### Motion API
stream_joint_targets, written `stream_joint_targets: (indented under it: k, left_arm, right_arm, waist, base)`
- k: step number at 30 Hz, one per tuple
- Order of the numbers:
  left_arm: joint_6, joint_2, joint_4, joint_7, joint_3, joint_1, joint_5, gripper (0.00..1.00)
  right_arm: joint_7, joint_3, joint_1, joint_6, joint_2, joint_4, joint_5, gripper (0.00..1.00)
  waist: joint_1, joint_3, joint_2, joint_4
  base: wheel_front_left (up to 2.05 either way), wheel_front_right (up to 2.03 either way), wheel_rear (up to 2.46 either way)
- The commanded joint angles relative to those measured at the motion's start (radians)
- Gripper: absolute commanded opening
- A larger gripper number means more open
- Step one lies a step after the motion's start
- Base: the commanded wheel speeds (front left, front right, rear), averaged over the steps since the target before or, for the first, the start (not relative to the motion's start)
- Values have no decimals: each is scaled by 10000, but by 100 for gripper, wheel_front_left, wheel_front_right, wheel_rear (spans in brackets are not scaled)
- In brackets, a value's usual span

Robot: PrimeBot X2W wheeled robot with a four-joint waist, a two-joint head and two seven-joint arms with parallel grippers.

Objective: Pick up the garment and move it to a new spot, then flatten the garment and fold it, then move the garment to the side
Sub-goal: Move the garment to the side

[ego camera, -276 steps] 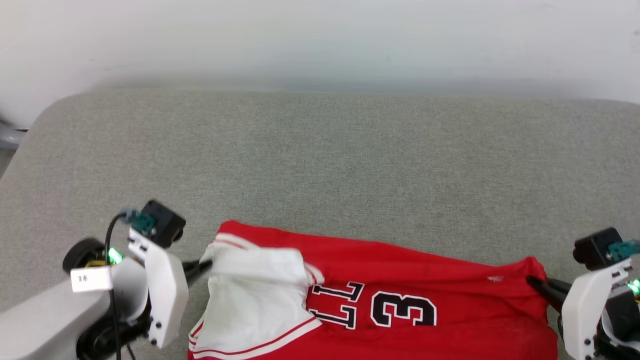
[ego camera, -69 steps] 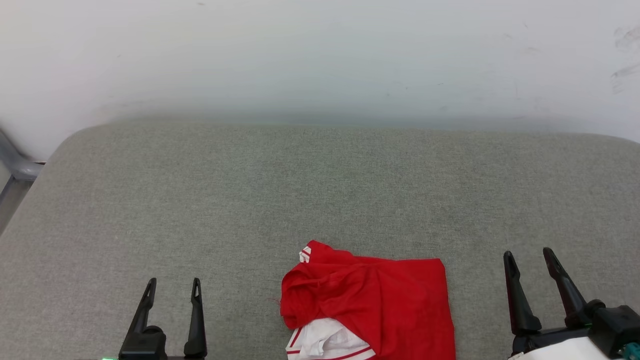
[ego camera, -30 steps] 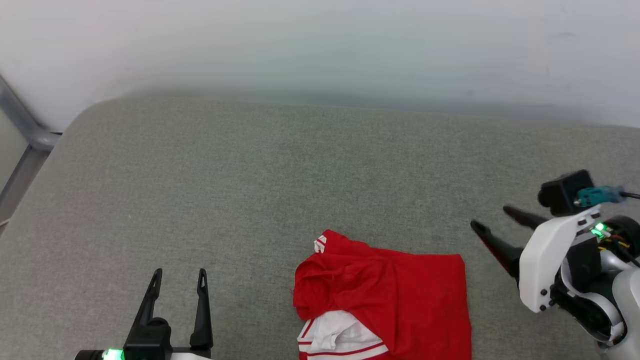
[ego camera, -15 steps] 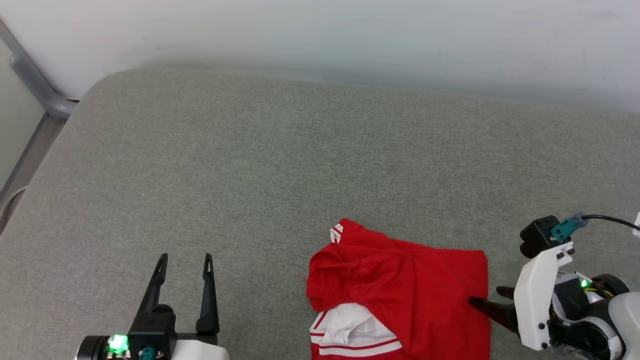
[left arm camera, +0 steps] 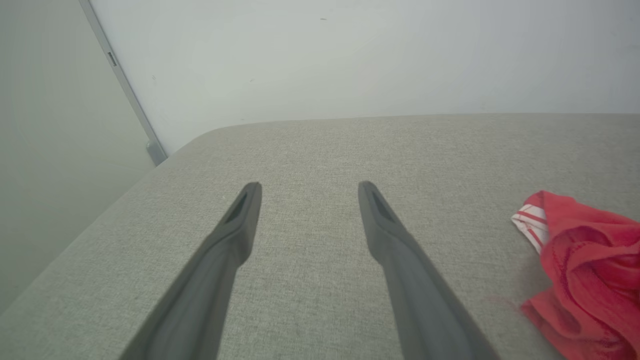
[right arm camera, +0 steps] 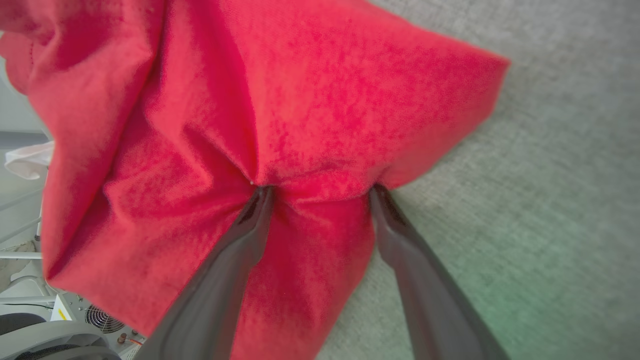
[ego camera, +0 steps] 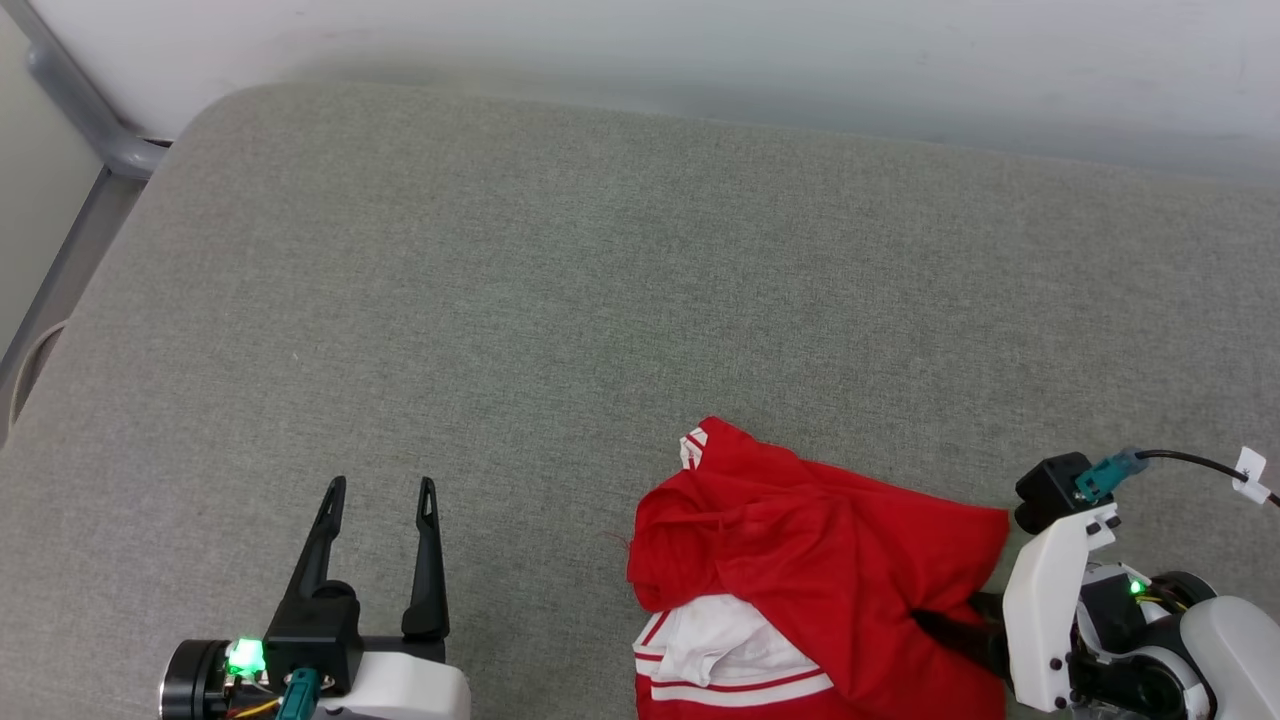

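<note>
My gripper will move the garment (ego camera: 840,564) aside, and the garment should come along as one bundle and stay folded, because it already lies folded in a compact pile.
The garment (ego camera: 800,560) lies folded into a small red bundle near the front edge of the grey cushion (ego camera: 560,290), with a white sleeve and striped trim showing at its front left. My right gripper (ego camera: 950,620) is open, its fingers pushed into the garment's right edge. In the right wrist view the red cloth (right arm camera: 300,100) bunches against both fingertips of the right gripper (right arm camera: 320,189) and fills the gap between them. My left gripper (ego camera: 382,485) stands open over bare cushion, well left of the garment. In the left wrist view the left gripper (left arm camera: 308,186) holds nothing, and the garment (left arm camera: 590,260) lies at the right.
A pale wall (ego camera: 700,40) runs along the back of the cushion. A grey metal frame (ego camera: 80,110) stands at the cushion's far left corner. Part of the robot's base with a fan grille (right arm camera: 100,317) shows beneath the garment's overhanging edge in the right wrist view.
The head camera has tilted and turned. My right gripper has dropped and moved left from beside the garment into its right edge, wrinkling the cloth. The left gripper has stayed still and open.
</note>
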Motion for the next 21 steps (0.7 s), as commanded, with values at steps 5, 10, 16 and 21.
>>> stream_joint_targets:
  k: [5, 10, 16, 21]
  left_arm:
    - [43, -19, 51, -70, 73, -33, 11, 100]
    - [18, -15, 89, -70, 69, 41, 30, 100]
    - [49, 7, 72, -70, 110, 149, 45, 100]
    - [72, 50, 18, -70, 172, 333, 26, 100]
  right_arm:
    - [-337, 1005, 370, -7, 160, 278, 313, 0]
    - [-905, 1176, 51, -8, -216, 114, 402, 0]
    - [-1760, 1273, -327, -14, -586, -221, 334, 0]
    - [-2335, 1299, -609, -14, -928, -506, 187, 0]
  waist:
    - [1, -41, 0, -33]
    - [1, -139, 0, -76]
    - [1, -284, 0, -199]
    - [1, -363, 0, -658]
  base:
    - [0, 0, 0]
    - [0, 0, 0]
    - [0, 0, 0]
    - [0, 0, 0]
